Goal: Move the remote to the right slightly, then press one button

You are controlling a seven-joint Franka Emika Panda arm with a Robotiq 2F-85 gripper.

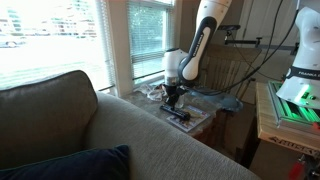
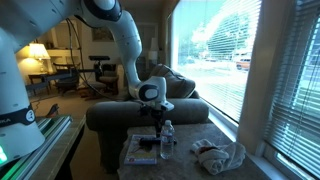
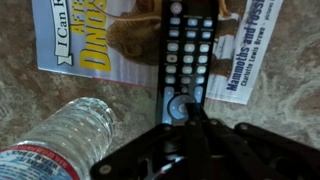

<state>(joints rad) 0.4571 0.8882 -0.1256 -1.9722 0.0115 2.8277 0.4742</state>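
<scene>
My gripper keeps its fingers shut through the press and lifts until they clear the bottle [image 2: 167,139], because the shut fingers meet the remote's round button pad [image 3: 180,106].
The remote [image 3: 185,45] is a slim black bar with grey buttons, lying lengthwise on a colourful magazine [image 3: 105,40] on the small table. In the wrist view my gripper [image 3: 188,108] is shut, its fingers pressed together into one tip. The tip sits on the remote's round button pad at the near end. In an exterior view the gripper [image 1: 175,98] points straight down onto the remote [image 1: 179,115]. It also shows pointing down in an exterior view [image 2: 158,122]. A clear water bottle [image 3: 60,135] stands just beside the gripper.
The bottle [image 2: 166,140] stands close to the arm on the table. A crumpled white cloth [image 2: 220,155] lies on the table near the window. A beige sofa back [image 1: 110,135] borders the table. Window blinds [image 2: 270,70] run along one side.
</scene>
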